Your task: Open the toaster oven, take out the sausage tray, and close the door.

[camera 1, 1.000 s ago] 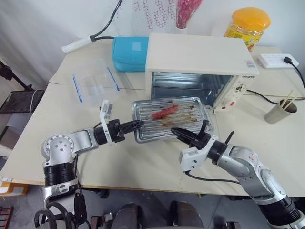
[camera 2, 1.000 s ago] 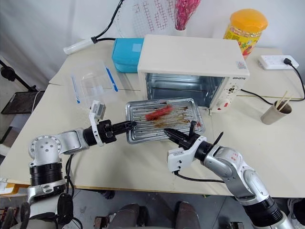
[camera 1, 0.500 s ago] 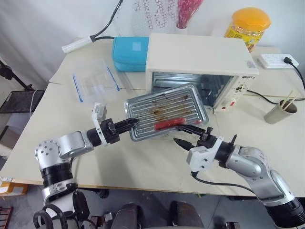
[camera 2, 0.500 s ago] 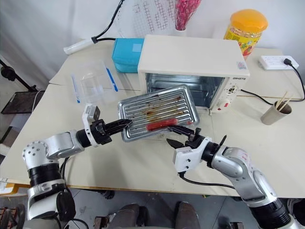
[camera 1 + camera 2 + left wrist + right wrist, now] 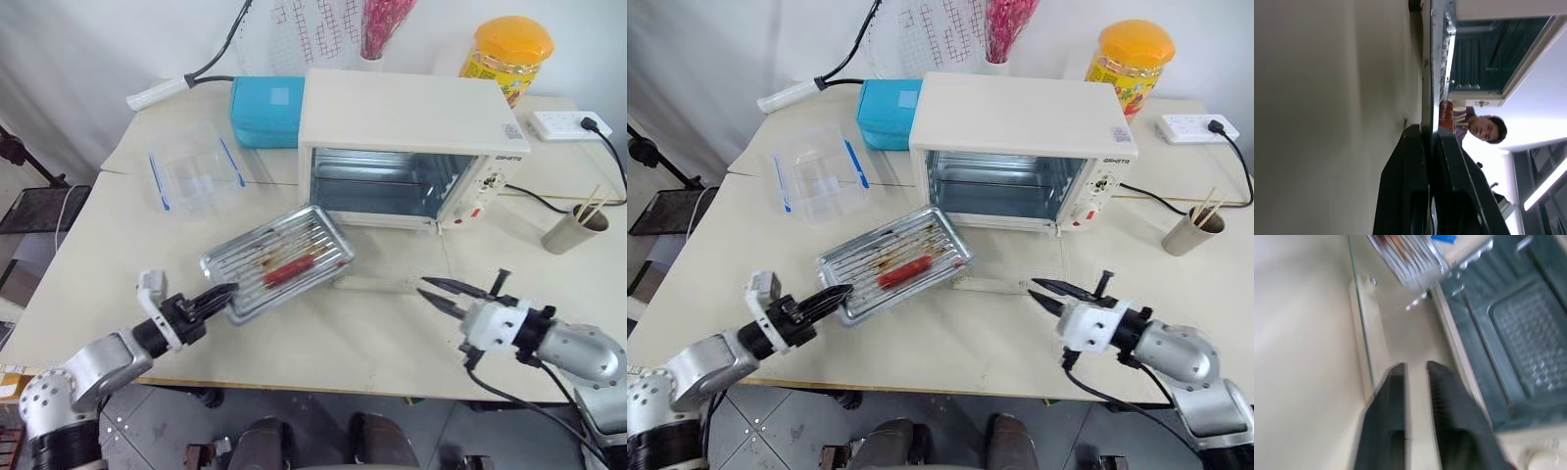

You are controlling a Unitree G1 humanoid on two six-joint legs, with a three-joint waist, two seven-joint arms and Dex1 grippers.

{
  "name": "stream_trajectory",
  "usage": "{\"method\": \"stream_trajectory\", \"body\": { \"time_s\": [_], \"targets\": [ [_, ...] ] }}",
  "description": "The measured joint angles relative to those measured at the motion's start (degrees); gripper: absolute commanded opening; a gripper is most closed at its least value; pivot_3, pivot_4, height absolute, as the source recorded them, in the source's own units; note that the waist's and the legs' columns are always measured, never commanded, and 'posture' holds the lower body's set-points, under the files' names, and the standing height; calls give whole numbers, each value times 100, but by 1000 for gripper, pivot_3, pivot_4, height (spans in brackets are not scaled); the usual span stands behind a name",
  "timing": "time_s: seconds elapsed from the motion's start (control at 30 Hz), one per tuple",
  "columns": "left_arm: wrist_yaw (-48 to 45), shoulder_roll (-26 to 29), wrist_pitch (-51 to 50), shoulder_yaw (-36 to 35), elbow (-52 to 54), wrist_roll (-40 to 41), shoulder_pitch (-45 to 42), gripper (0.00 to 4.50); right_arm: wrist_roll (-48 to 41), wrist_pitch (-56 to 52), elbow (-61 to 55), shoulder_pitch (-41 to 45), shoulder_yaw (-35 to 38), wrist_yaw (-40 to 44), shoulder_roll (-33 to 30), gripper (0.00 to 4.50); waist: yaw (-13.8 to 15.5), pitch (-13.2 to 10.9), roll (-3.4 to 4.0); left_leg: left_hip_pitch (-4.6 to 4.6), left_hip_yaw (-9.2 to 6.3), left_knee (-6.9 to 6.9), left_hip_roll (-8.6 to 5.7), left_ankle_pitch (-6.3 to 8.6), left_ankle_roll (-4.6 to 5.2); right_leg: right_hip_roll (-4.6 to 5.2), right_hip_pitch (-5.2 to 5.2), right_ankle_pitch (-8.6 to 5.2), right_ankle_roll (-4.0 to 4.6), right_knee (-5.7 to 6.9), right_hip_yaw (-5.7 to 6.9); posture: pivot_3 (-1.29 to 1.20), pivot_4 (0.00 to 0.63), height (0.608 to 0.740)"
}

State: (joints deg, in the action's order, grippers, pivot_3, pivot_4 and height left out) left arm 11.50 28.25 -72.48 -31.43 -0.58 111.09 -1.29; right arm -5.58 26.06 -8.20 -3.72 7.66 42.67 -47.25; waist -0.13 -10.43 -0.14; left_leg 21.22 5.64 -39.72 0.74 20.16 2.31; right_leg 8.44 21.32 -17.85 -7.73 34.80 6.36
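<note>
The tray's far end [image 5: 338,255] sticks out over the glass door. Next, my left gripper pulls the tray clear before my right gripper raises the door's free edge [image 5: 402,288].
The cream-white toaster oven [image 5: 411,108] stands at the back middle of the table. Its glass door [image 5: 392,250] lies flat in front of it, with the bar handle [image 5: 377,285] nearest me. The silver sausage tray [image 5: 294,245] hangs tilted just over the table, left of the door, with one red sausage [image 5: 287,270] in it. My left gripper [image 5: 223,292] is shut on the tray's near left edge; in the left wrist view the rim sits pinched between the fingers [image 5: 1415,161]. My right gripper [image 5: 422,286] is slightly open and holds nothing, just right of the door handle.
A clear container with blue clips [image 5: 196,171] and a teal box [image 5: 266,110] stand left of the oven. A yellow-lidded jar [image 5: 509,54], a power strip [image 5: 566,124] and a cup of sticks [image 5: 573,230] are at the right. A person [image 5: 1488,128] shows far off.
My right gripper let go of the tray and moved away to the right. My left gripper carried the tray off the open door, to the left and toward the table's front.
</note>
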Motion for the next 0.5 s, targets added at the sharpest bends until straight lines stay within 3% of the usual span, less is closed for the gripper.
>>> {"method": "stream_trajectory", "body": {
  "time_s": [0.2,0.37,0.5],
  "targets": [
    [-989,84,39,-599,83,29,1083,101,-1094,-491,1064,29,103,1097,-82,36,-8,0,2,-1,1,6,4,1,0,6,2,-3,6,-5,-10,0,150,740],
    [-1249,-12,266,-914,238,31,1812,101,-1260,-810,2109,541,141,1506,-79,36,-24,2,9,-4,1,6,11,9,-12,34,7,-12,24,-27,-21,0,150,740],
    [-1291,-443,646,-1114,489,31,1964,101,-1256,-1021,2945,1187,123,1741,-46,36,-14,0,14,-4,-2,5,16,11,-19,43,13,-21,39,-16,-14,0,150,740]
  ]
}}
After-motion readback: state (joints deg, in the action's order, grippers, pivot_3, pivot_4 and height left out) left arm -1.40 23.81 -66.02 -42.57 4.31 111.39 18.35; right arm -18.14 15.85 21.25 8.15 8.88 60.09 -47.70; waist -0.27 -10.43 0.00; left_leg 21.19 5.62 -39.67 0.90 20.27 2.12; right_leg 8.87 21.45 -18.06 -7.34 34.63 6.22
